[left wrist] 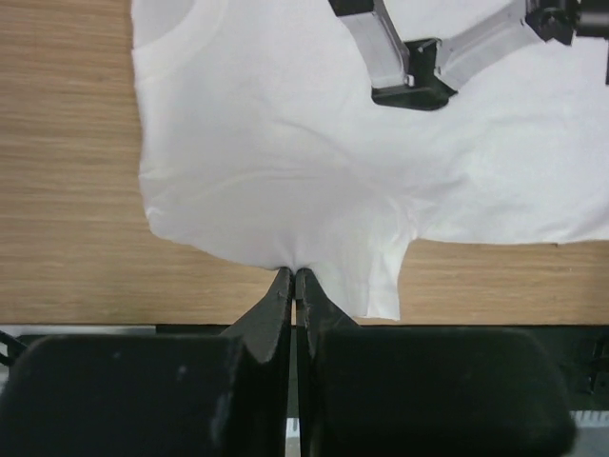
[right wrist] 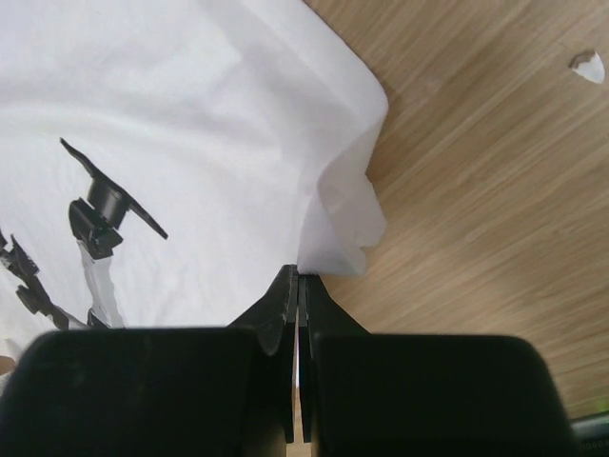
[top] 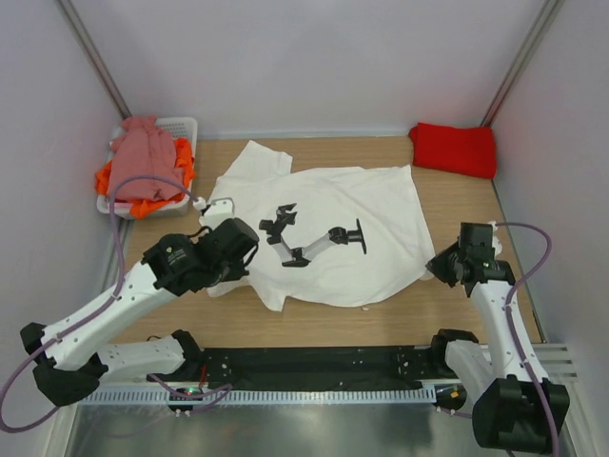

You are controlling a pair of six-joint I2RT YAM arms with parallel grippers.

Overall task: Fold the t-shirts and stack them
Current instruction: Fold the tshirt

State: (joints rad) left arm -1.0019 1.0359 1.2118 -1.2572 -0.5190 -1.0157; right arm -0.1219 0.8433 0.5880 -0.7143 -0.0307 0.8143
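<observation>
My grippers are holding the white t-shirt's near edge (top: pixel 333 302) at opposite ends. My left gripper should keep going forward and let go of that edge over the plain white cloth to the left of the black print (top: pixel 299 255).
A large white t-shirt (top: pixel 371 205) with a black print (top: pixel 314 243) lies spread across the middle of the table. My left gripper (left wrist: pixel 293 273) is shut on its near edge beside a sleeve, close to the collar (left wrist: pixel 181 48). My right gripper (right wrist: pixel 302 273) is shut on a bunched fold at the shirt's right corner (right wrist: pixel 347 224). In the top view the left gripper (top: pixel 245 270) and right gripper (top: pixel 436 268) sit at the shirt's near-left and near-right edges. A folded red t-shirt (top: pixel 454 149) rests at the back right. Pink (top: pixel 143 162) and orange (top: pixel 183 160) t-shirts are piled at the back left.
The pink and orange shirts lie in a white slotted basket (top: pixel 186 124) in the back left corner. Side walls close in the wooden table (top: pixel 476 200). A small white scrap (right wrist: pixel 588 65) lies on the wood to the right of the shirt.
</observation>
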